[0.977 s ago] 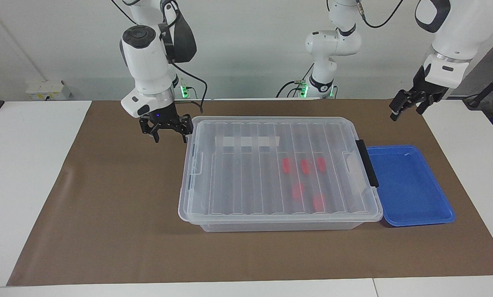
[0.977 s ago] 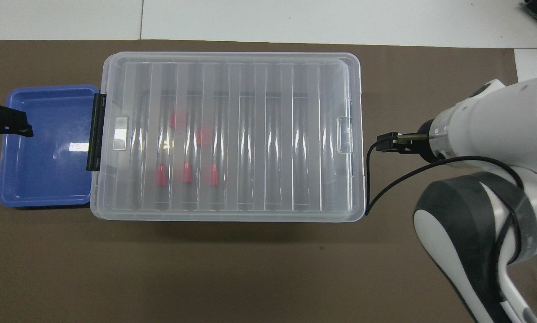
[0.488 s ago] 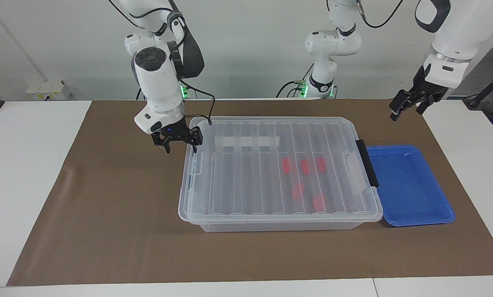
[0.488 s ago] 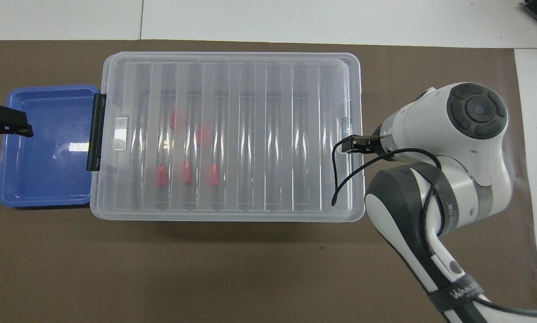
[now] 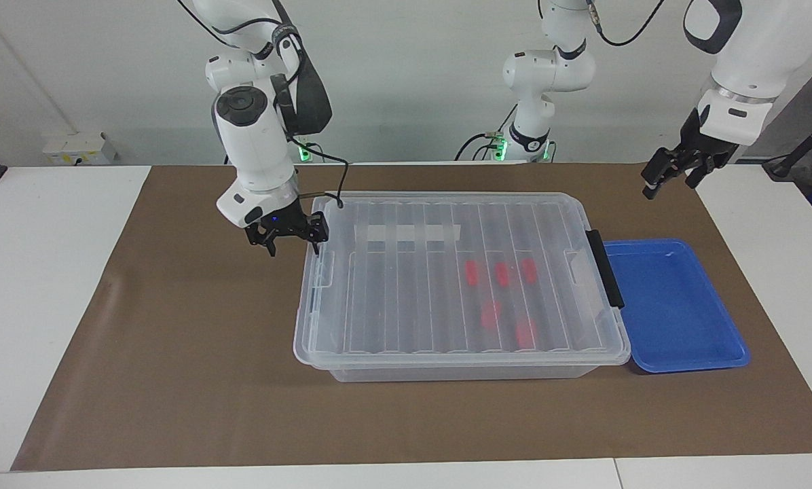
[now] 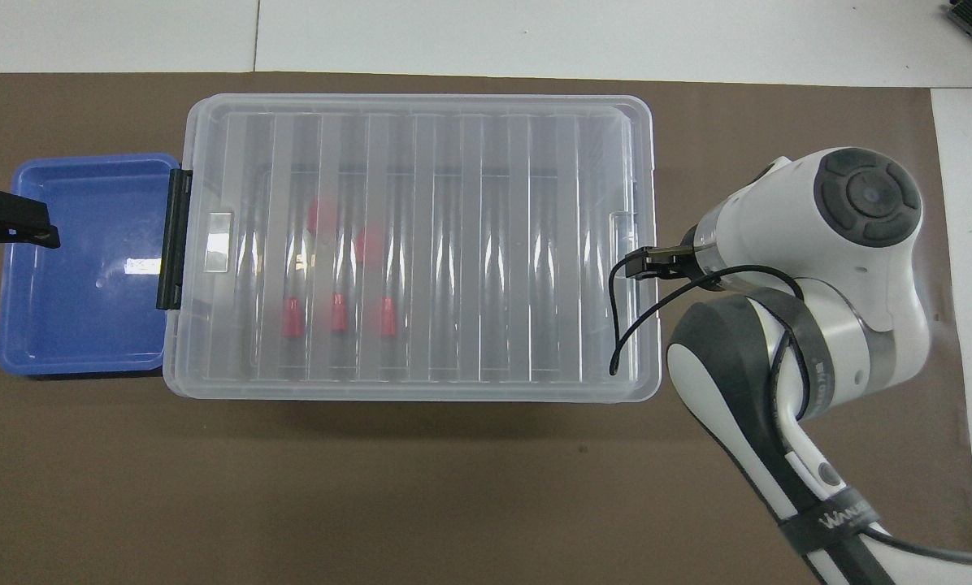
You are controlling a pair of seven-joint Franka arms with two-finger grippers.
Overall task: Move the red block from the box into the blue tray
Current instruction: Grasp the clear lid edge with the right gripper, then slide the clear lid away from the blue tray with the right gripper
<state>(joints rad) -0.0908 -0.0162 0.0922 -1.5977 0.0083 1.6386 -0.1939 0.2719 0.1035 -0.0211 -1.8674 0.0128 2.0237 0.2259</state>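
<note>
My gripper will slide the ribbed lid [image 6: 414, 249] flat across the box when it pulls the lid, because the black latch [image 6: 175, 240] sticks out clear of the lid's edge.
The clear box [image 5: 406, 285] lies mid-table with its ribbed lid shut and a black latch [image 5: 604, 268] on the end beside the blue tray [image 5: 677, 305]. Several red blocks [image 5: 502, 273] show through the lid, toward the tray end; they also show in the overhead view [image 6: 338, 313]. The tray [image 6: 80, 309] holds nothing. My right gripper [image 5: 295, 244] is open, low at the box's unlatched short end, one finger over the lid's edge, one outside it. In the overhead view much of its arm [image 6: 647, 264] shows too. My left gripper [image 5: 671, 178] is open, raised over the tray's outer edge [image 6: 13, 227], and waits.
A brown mat [image 5: 195, 380] covers the table under the box and tray. The right arm's black cable [image 6: 628, 317] hangs over the lid's corner. The left arm's own base [image 5: 535, 129] stands at the table's edge between the grippers.
My right gripper has come down at the middle of the box's unlatched short end. The left arm, box and blocks have not moved.
</note>
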